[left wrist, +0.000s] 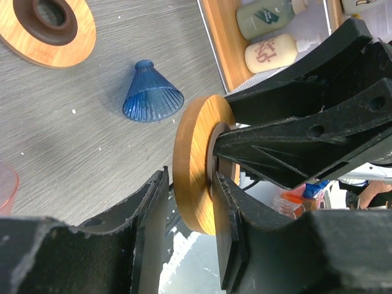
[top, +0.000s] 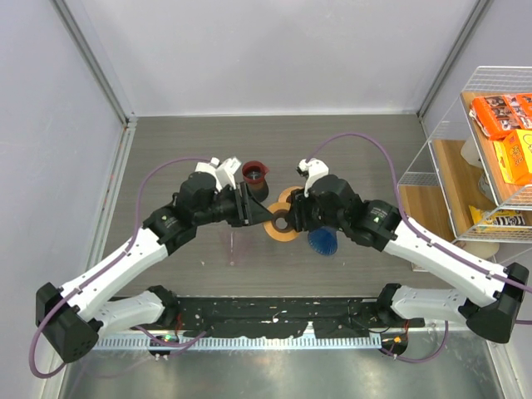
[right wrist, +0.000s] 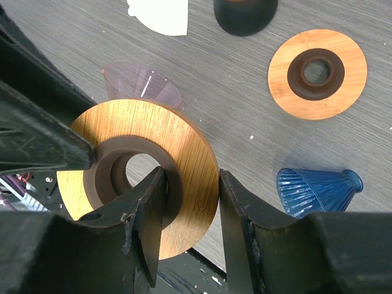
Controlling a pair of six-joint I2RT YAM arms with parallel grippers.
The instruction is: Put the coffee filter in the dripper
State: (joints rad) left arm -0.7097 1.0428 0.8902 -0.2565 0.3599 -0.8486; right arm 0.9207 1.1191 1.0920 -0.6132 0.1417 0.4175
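Note:
My left gripper should take the orange ring (top: 281,234), because it fills my right gripper, and put it on the dark cup (top: 255,177) before my right gripper takes the dripper.
The blue ribbed dripper (top: 322,243) lies on its side on the table, right of the grippers; it also shows in the left wrist view (left wrist: 150,95) and the right wrist view (right wrist: 318,190). A white coffee filter (right wrist: 160,13) lies flat on the table at the top edge of the right wrist view; the top view hides it. My right gripper (right wrist: 191,174) is shut on an orange ring (right wrist: 184,153), one finger through its hole. It holds the ring in the air. My left gripper (left wrist: 191,177) straddles that ring (left wrist: 196,165) edge-on, with a gap at one finger.
A second orange ring (right wrist: 317,73) lies flat on the table. A pale pink cone (right wrist: 141,86) lies beside the held ring. A dark cup (top: 255,174) stands behind the left gripper. A wire shelf (top: 499,125) with boxes stands at the right.

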